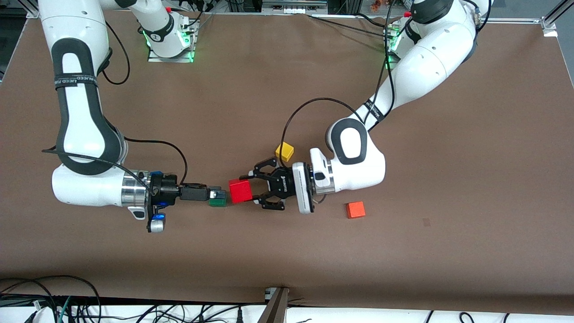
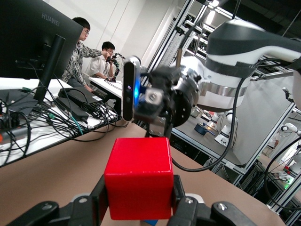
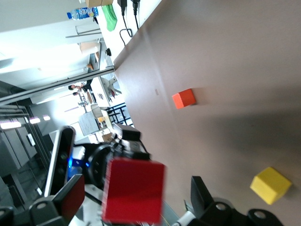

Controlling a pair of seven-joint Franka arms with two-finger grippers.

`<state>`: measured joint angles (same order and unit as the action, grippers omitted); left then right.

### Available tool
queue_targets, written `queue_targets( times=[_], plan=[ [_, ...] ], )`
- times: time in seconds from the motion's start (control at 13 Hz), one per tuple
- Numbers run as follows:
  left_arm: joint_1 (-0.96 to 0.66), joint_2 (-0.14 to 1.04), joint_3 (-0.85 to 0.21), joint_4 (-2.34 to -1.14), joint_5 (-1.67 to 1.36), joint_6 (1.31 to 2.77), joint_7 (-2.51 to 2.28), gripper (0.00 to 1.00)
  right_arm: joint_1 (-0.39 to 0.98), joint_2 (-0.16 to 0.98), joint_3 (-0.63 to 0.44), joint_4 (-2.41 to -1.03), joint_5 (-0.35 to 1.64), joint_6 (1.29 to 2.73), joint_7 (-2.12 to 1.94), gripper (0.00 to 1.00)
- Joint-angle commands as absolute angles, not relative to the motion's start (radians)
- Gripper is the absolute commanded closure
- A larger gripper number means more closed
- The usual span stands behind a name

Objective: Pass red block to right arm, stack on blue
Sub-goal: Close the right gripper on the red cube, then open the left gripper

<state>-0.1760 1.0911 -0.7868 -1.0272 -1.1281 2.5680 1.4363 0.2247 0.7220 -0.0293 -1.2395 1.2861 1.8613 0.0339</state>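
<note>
A blue edge [image 1: 156, 172] shows past my right gripper's wrist. I should expect to find the blue cube [image 1: 156, 179] hidden underneath when I carry the red block away.
My left gripper [image 1: 249, 189], with black linkage fingers, is shut on the red block [image 1: 240, 190] and holds it above the table; in the left wrist view the fingers [image 2: 98, 200] press both sides of the red block [image 2: 138, 176]. My right gripper [image 1: 219, 194], slim and black, faces it over the green cube [image 1: 217, 202]. In the right wrist view my right gripper [image 3: 136, 190] is open, with the red block [image 3: 134, 190] in the gap, touching neither finger. Only a blue sliver [image 2: 151, 221], probably the blue cube, shows under the red block.
A yellow cube [image 1: 284, 151] lies beside the left wrist, farther from the front camera. An orange cube [image 1: 355, 209] lies toward the left arm's end, nearer to the camera. Both show in the right wrist view: yellow cube [image 3: 270, 184], orange cube [image 3: 184, 98].
</note>
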Motion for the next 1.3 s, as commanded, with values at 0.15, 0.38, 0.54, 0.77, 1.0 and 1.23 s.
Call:
queue_targets(
  times=[0.15, 0.38, 0.54, 0.77, 1.0, 1.23],
  plan=[
    [-0.216, 1.08, -0.772, -0.996, -1.154, 2.615, 1.407, 1.0, 0.23, 0.738, -0.014, -1.187, 1.29, 1.876, 0.115, 0.0],
    [-0.216, 1.081, -0.772, -0.996, -1.154, 2.615, 1.402, 1.0, 0.242, 0.749, -0.014, -1.189, 1.289, 1.897, 0.115, 0.0],
    [-0.216, 1.081, -0.772, -0.996, -1.154, 2.617, 1.401, 1.0, 0.252, 0.749, -0.014, -1.189, 1.287, 1.902, 0.117, 0.31],
    [-0.215, 1.081, -0.772, -0.996, -1.155, 2.617, 1.399, 1.0, 0.247, 0.749, -0.015, -1.19, 1.287, 1.901, 0.114, 0.61],
    [-0.215, 1.081, -0.772, -0.996, -1.155, 2.617, 1.401, 1.0, 0.241, 0.742, -0.02, -1.19, 1.287, 1.89, 0.117, 0.9],
    [-0.215, 1.081, -0.772, -0.996, -1.155, 2.617, 1.401, 1.0, 0.241, 0.739, -0.021, -1.189, 1.285, 1.888, 0.115, 0.98]
  ],
)
